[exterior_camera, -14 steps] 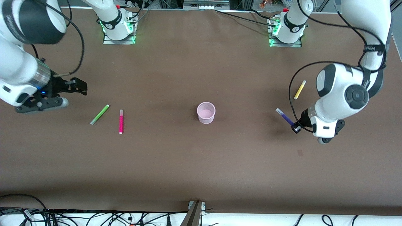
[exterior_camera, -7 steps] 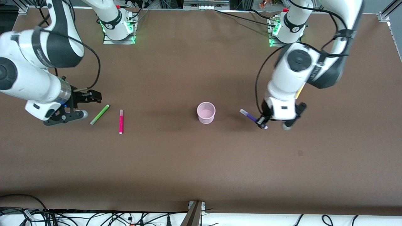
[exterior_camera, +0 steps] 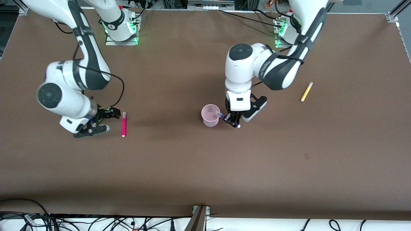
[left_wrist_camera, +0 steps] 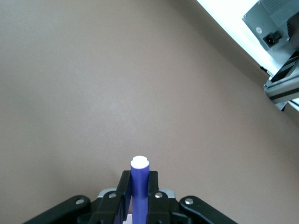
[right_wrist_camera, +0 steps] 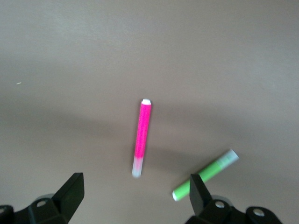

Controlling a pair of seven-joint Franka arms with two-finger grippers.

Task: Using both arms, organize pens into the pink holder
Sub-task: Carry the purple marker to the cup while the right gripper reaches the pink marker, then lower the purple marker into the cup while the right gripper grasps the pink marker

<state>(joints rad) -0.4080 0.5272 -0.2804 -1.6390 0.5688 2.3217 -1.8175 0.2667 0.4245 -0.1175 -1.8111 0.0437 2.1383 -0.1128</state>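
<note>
The magenta pen point(exterior_camera: 124, 124) will lean on the holder's rim when I lower it in, because the pink holder's opening point(exterior_camera: 210, 113) is wide for a slim pen.
My left gripper point(exterior_camera: 231, 121) is shut on the dark purple pen point(exterior_camera: 222, 115) and holds it tilted, its pale end over the rim of the pink holder point(exterior_camera: 210, 116) at mid-table. The left wrist view shows the purple pen point(left_wrist_camera: 139, 179) clamped between the left gripper's point(left_wrist_camera: 139, 192) fingers. My right gripper point(exterior_camera: 110, 114) is open, low over the table beside the magenta pen point(exterior_camera: 123, 124). The lime green pen is hidden under that hand in the front view. In the right wrist view the green pen point(right_wrist_camera: 205, 174) lies by one finger point(right_wrist_camera: 198, 193) and the magenta pen point(right_wrist_camera: 142, 135) lies ahead of the right gripper point(right_wrist_camera: 135, 193). The yellow pen point(exterior_camera: 306, 91) lies toward the left arm's end.
Both arm bases point(exterior_camera: 120, 25) point(exterior_camera: 290, 30) stand along the table edge farthest from the front camera. Cables point(exterior_camera: 96, 221) and a metal bracket point(exterior_camera: 199, 216) sit below the edge nearest the camera. The brown table point(exterior_camera: 205, 166) spreads wide on the camera's side of the holder.
My left arm has carried the purple pen from the left arm's end to the pink holder's rim. My right arm has swung down over the green pen, beside the magenta pen.
</note>
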